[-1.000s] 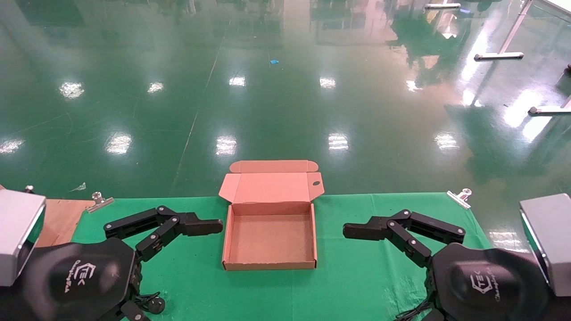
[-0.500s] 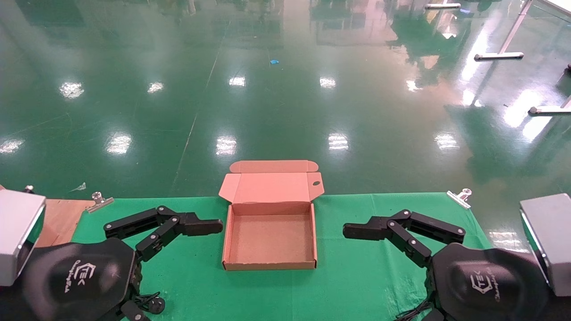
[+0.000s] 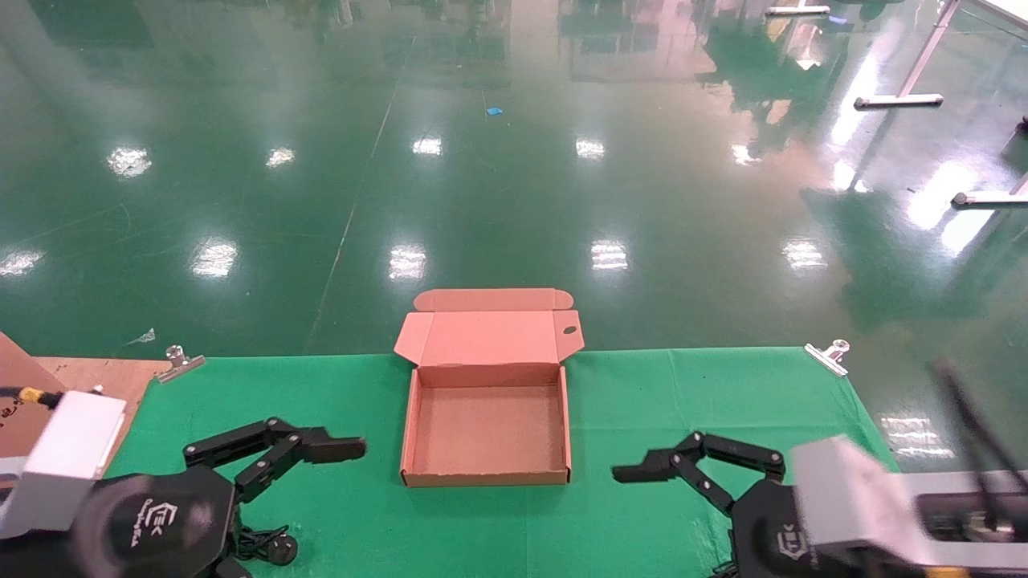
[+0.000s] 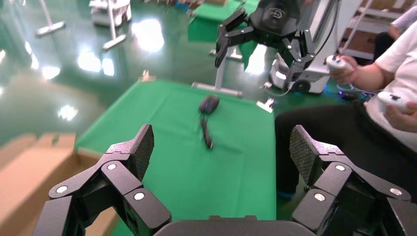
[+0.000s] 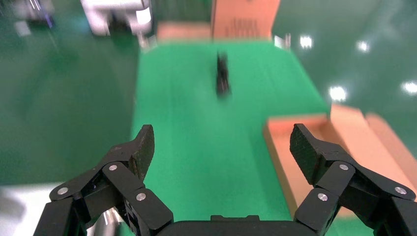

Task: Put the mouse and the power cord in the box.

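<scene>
The mouse's thin cable (image 3: 724, 570) peeks out beneath my right gripper, so the mouse will dangle below when I lift it by its cable.
The box (image 3: 486, 425) lies open at the middle of the green cloth, lid flap (image 3: 488, 337) folded back; its near wall also shows as the box (image 5: 295, 157). My left gripper (image 3: 337, 449) hovers open to the left of it, with nothing between the fingers (image 4: 221, 140). My right gripper (image 3: 638, 472) hovers open to the box's right, also holding nothing (image 5: 222, 135). The power cord (image 3: 269, 547) peeks out under my left arm and lies blurred on the cloth (image 5: 223, 78). The mouse (image 4: 210, 103) rests on the cloth with its thin cable; my right arm hides it in the head view.
Metal clips (image 3: 178, 361) (image 3: 827, 353) pin the cloth at the table's far corners. A wooden board (image 3: 104, 385) lies under another cardboard box at the left end. A seated person (image 4: 388, 113) holding controllers is beside the table's right end.
Both arms have drawn back toward the table's near edge and sunk lower. The right wrist has swung into view. Both grippers remain open; the box has not moved.
</scene>
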`<state>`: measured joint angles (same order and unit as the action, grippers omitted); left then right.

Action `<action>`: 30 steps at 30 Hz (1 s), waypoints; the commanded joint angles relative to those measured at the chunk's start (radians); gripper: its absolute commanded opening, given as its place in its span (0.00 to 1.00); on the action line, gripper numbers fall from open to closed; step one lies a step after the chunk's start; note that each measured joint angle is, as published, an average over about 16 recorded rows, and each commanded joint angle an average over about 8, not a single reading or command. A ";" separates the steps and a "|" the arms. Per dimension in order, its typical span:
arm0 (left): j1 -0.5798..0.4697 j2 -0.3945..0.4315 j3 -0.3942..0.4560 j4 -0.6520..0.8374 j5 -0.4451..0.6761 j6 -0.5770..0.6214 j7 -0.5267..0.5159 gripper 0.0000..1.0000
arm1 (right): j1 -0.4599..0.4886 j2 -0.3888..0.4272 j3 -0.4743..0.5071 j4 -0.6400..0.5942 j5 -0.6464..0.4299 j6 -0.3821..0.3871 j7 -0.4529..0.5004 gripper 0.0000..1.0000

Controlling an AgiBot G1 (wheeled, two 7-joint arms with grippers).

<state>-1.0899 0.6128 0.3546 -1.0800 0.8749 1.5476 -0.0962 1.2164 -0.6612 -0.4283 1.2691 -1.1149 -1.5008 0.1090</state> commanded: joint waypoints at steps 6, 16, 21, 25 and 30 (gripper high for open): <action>-0.093 0.011 0.094 0.135 0.197 0.021 0.091 1.00 | 0.111 -0.060 -0.108 -0.033 -0.299 0.006 -0.085 1.00; -0.350 0.147 0.293 0.389 0.630 -0.043 0.292 1.00 | 0.231 -0.192 -0.259 -0.154 -0.677 0.067 -0.237 1.00; -0.449 0.244 0.372 0.557 0.806 -0.133 0.412 1.00 | 0.247 -0.269 -0.320 -0.271 -0.812 0.135 -0.315 1.00; -0.490 0.308 0.410 0.692 0.893 -0.241 0.488 1.00 | 0.260 -0.330 -0.346 -0.401 -0.861 0.192 -0.385 1.00; -0.500 0.365 0.432 0.824 0.955 -0.427 0.546 1.00 | 0.282 -0.402 -0.363 -0.572 -0.887 0.257 -0.480 1.00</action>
<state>-1.5822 0.9729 0.7798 -0.2699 1.8131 1.1460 0.4424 1.4998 -1.0624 -0.7896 0.6984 -1.9991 -1.2441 -0.3660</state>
